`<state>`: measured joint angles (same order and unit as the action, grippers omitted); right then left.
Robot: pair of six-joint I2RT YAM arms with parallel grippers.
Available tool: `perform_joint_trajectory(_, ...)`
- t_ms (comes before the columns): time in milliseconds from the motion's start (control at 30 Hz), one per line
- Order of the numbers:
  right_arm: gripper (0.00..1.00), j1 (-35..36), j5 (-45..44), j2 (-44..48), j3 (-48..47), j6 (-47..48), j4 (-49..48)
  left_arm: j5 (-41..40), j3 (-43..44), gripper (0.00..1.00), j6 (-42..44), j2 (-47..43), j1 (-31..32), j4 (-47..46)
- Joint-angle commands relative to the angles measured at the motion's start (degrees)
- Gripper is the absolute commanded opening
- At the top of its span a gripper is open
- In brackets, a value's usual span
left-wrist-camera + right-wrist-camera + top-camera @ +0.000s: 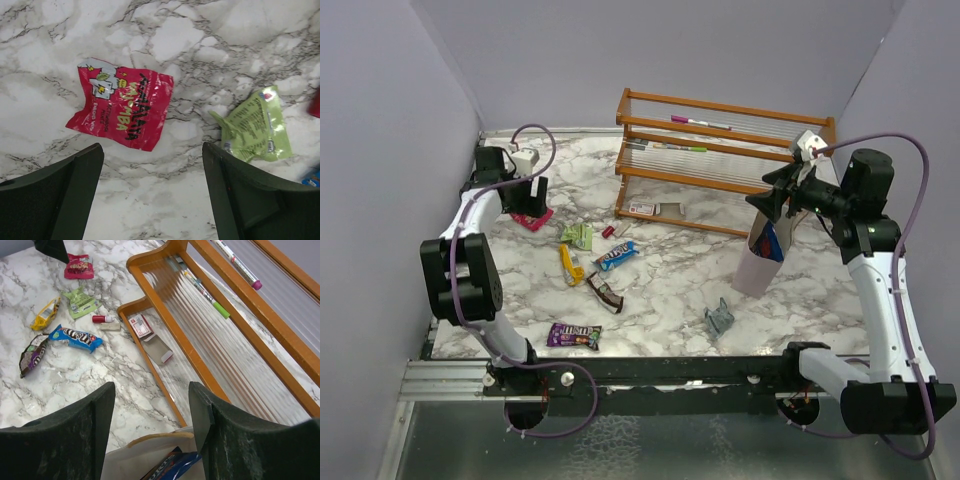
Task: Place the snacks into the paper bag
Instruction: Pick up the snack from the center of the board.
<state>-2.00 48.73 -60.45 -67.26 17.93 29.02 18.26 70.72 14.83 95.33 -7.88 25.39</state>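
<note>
My left gripper needs to bring the red packet (533, 220) toward the paper bag (756, 268) and pass it to my right gripper, since it lies out of that gripper's reach.
Several snacks lie on the marble table: a red packet (532, 219) (120, 102), a green one (578, 235) (255, 127), a yellow one (570, 265), a blue-white bar (616, 256) (75, 337), a dark brown bar (604, 292), a purple one (573, 336) and a grey-teal one (719, 318). My left gripper (152, 165) is open and empty, just above the table beside the red packet. The paper bag (756, 262) (150, 455) stands at the right with a blue snack (175, 467) inside. My right gripper (152, 405) is open and empty over the bag's mouth.
A wooden rack with clear shelves (720, 165) (225, 325) stands at the back, holding markers and a small box. A tiny red cylinder (102, 318) lies near the rack's left end. Purple walls close in the sides.
</note>
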Motion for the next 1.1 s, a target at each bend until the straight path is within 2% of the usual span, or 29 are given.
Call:
perform_joint_trajectory(0, 0.61, -0.29, 2.3, 1.55, 1.13, 0.96, -3.17, 2.39, 4.64, 0.82, -1.53, 6.57, -4.79, -2.31)
perform_joint_trajectory(233, 0.61, -0.29, 1.91, 1.59, 2.29, 1.42, -2.98, 6.84, 13.89, 0.82, 0.02, 16.67, -10.9, -0.36)
perform_joint_trajectory(533, 0.62, -0.29, 1.19, 1.45, 4.46, 1.07, -4.51, 14.58, 25.87, 0.83, 4.66, 28.69, -12.75, 9.07)
perform_joint_trajectory(1067, 0.62, -0.29, 1.19, 2.15, 5.64, 0.61, -5.43, 22.45, 27.1, 0.56, 11.7, 31.99, -13.66, 18.65)
